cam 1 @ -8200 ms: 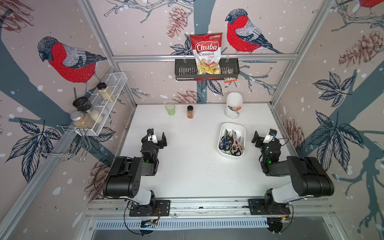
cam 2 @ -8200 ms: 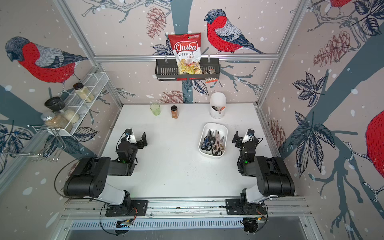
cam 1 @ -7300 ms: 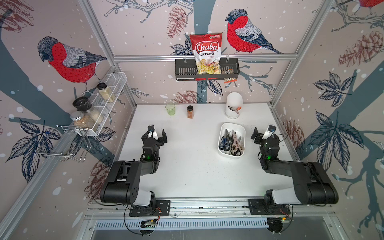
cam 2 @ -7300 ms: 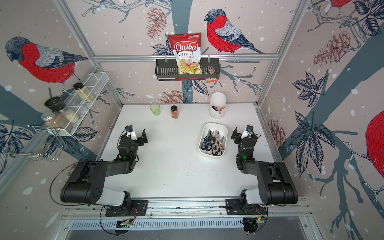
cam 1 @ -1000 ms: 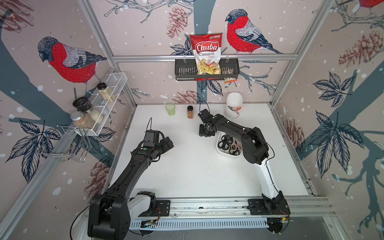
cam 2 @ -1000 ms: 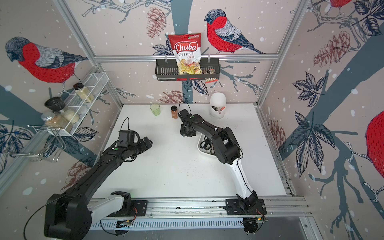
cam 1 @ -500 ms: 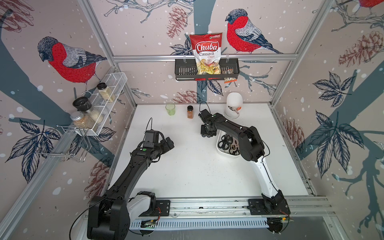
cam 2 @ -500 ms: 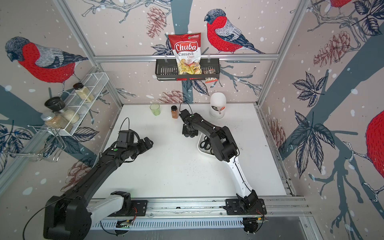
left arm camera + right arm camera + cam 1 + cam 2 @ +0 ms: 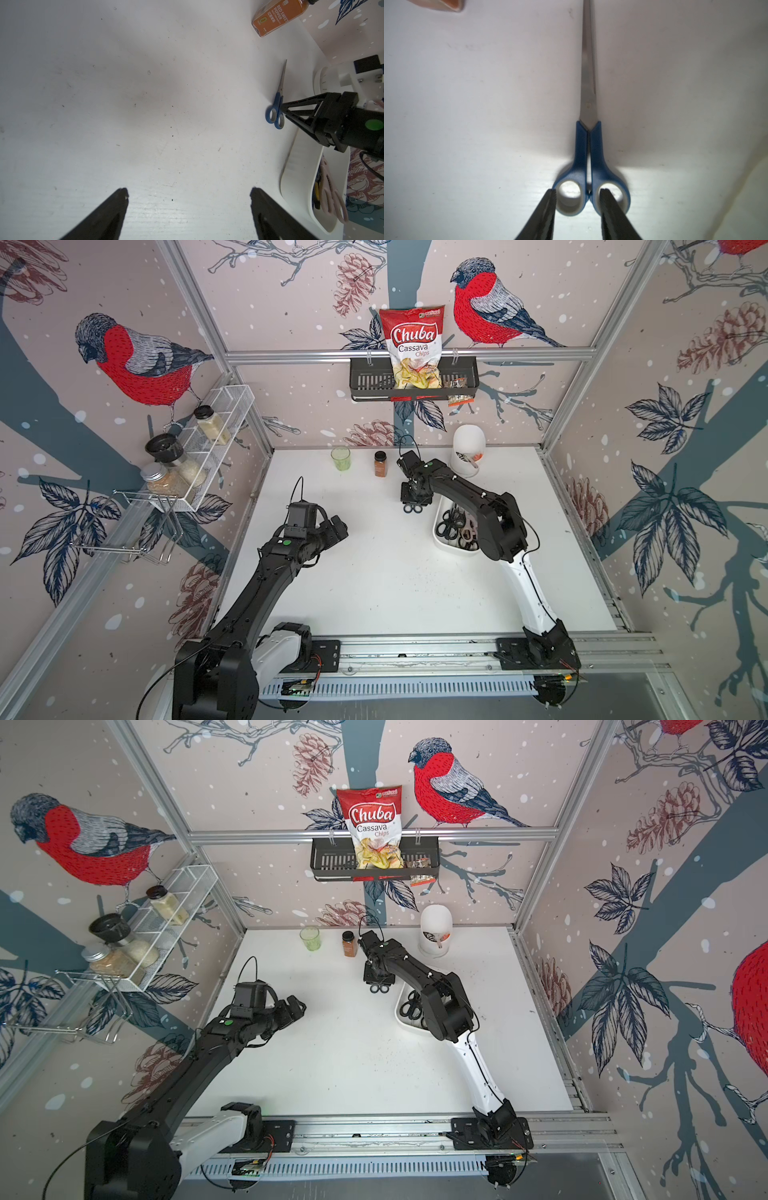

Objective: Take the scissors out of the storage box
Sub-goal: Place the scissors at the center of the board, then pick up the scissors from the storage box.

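Note:
The blue scissors (image 9: 412,509) lie flat outside the storage box, so my right gripper should keep going to the pink scissors on top and close on their handle (image 9: 327,194).
A blue-handled pair of scissors (image 9: 588,145) lies flat on the white table, blades towards the back wall, just left of the storage box (image 9: 437,531). It also shows in both top views (image 9: 412,509) (image 9: 379,989) and in the left wrist view (image 9: 277,110). My right gripper (image 9: 578,192) hovers over its handle loops with the jaws parted. One finger is outside a loop, the other over the second loop. Several more scissors (image 9: 451,524) lie in the box, partly hidden by my right arm. My left gripper (image 9: 188,192) stands wide open and empty over the table's left middle (image 9: 338,526).
A green cup (image 9: 340,459) and an orange spice jar (image 9: 380,464) stand at the back. A tall white domed container (image 9: 467,450) sits at the back right. On the back wall a black basket (image 9: 365,381) holds a chips bag. A wire rack (image 9: 199,448) hangs left.
My right gripper's jaws have spread apart over the blue scissors' handle, which rests on the table. The left arm has barely moved.

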Action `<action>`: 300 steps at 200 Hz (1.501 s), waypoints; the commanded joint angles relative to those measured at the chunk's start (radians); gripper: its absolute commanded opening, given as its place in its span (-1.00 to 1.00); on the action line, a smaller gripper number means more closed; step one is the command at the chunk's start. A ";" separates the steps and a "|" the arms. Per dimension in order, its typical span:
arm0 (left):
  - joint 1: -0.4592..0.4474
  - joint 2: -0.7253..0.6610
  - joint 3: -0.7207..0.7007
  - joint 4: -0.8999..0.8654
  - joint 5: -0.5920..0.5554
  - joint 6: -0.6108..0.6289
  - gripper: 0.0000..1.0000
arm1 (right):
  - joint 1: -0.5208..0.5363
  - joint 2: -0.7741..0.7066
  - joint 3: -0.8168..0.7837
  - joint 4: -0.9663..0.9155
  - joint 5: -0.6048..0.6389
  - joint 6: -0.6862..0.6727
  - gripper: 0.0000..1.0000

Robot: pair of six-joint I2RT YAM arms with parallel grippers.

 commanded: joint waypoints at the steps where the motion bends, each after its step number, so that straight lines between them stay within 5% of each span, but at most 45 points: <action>1: -0.004 0.008 0.019 0.008 0.062 0.018 0.91 | -0.008 -0.084 0.003 -0.030 -0.005 -0.020 -0.14; 150: -0.302 0.204 0.157 0.108 -0.009 -0.067 0.91 | -0.290 -0.830 -0.811 -0.069 0.092 -0.124 -0.17; 300: -0.386 0.240 0.171 0.105 -0.090 -0.133 0.91 | -0.350 -0.886 -1.039 0.082 -0.088 -0.154 -0.24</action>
